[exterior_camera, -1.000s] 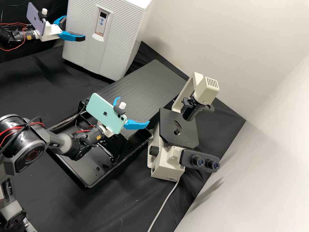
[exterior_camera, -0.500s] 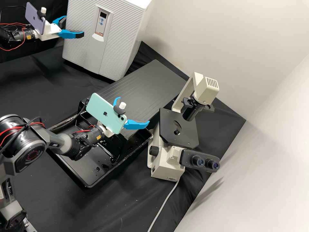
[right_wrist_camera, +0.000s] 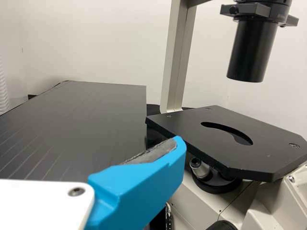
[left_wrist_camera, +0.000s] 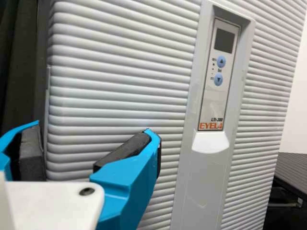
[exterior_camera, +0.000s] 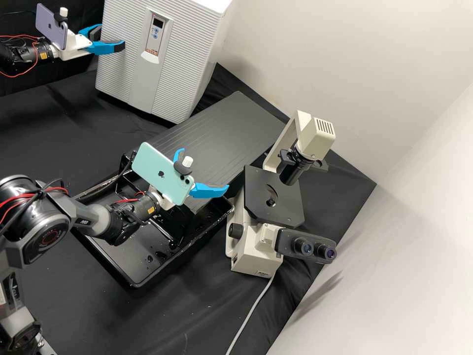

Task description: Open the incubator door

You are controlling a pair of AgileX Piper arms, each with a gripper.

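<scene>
I can see a slim handle strip (left_wrist_camera: 47, 91) at the incubator door's edge (exterior_camera: 137, 65) by my left gripper, so the incubator door will swing around its opposite edge when I pull.
My left gripper (exterior_camera: 109, 39) stands open at the left edge of the ribbed grey-white incubator (exterior_camera: 187, 64), whose door looks shut. In the left wrist view the incubator door (left_wrist_camera: 120, 96) lies behind my left gripper (left_wrist_camera: 90, 133); one finger is in front of the ribbed face, the other beside its side edge. Contact cannot be told. The door's control panel (left_wrist_camera: 219, 91) is farther along the face. My right gripper (exterior_camera: 203, 169) is open and empty above the black tray, short of the microscope; the right wrist view has one finger of my right gripper (right_wrist_camera: 139, 187).
The microscope (exterior_camera: 256, 251) stands to the right of the black tray (exterior_camera: 125, 278), its stage (right_wrist_camera: 225, 143) close beyond the right gripper. A dark flat panel (exterior_camera: 236, 123) lies between incubator and microscope. A cable (exterior_camera: 249, 315) runs off the microscope toward the front.
My left gripper has shifted slightly left and up in the high view, its fingers staying apart. The right arm, incubator and microscope have not moved.
</scene>
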